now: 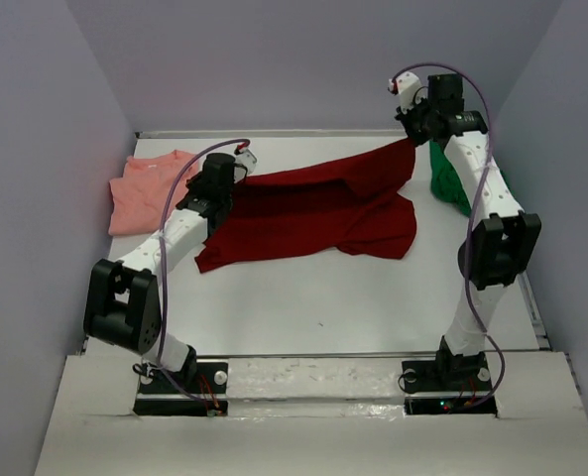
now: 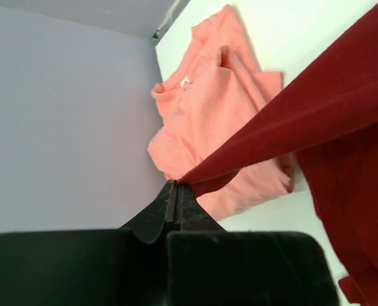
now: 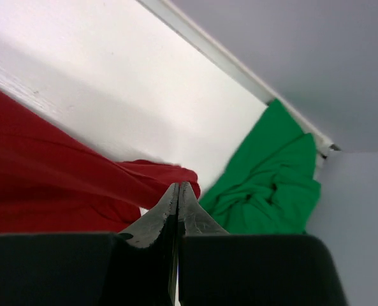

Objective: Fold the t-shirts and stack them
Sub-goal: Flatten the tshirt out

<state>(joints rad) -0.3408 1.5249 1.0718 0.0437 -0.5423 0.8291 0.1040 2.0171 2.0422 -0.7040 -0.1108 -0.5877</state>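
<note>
The dark red t-shirt's held edge is at a slant over bunched cloth [image 1: 308, 184]. I should first lift the t-shirt's corner in my left gripper toward the back wall [image 1: 236, 111], and then lay the t-shirt flat.
The dark red t-shirt [image 1: 313, 213] lies spread across the middle of the table, with its two far corners lifted. My left gripper [image 1: 242, 171] is shut on its left corner; in the left wrist view the red cloth [image 2: 341, 95] runs taut from the closed tips [image 2: 177, 185]. My right gripper [image 1: 411, 139] holds the right corner raised near the back wall, and the red fabric [image 3: 42, 166] meets the closed tips [image 3: 178, 186]. The salmon pink t-shirt [image 1: 150, 188] [image 2: 208, 108] lies crumpled at the far left. The bright green t-shirt [image 1: 444, 178] [image 3: 271, 172] is bunched at the far right, partly behind my right arm.
The white table [image 1: 323, 307] is boxed in by pale lilac walls on the left [image 1: 36, 198], back and right. A thin rail [image 1: 274, 133] runs along the table's far edge. Both arm bases sit at the near edge.
</note>
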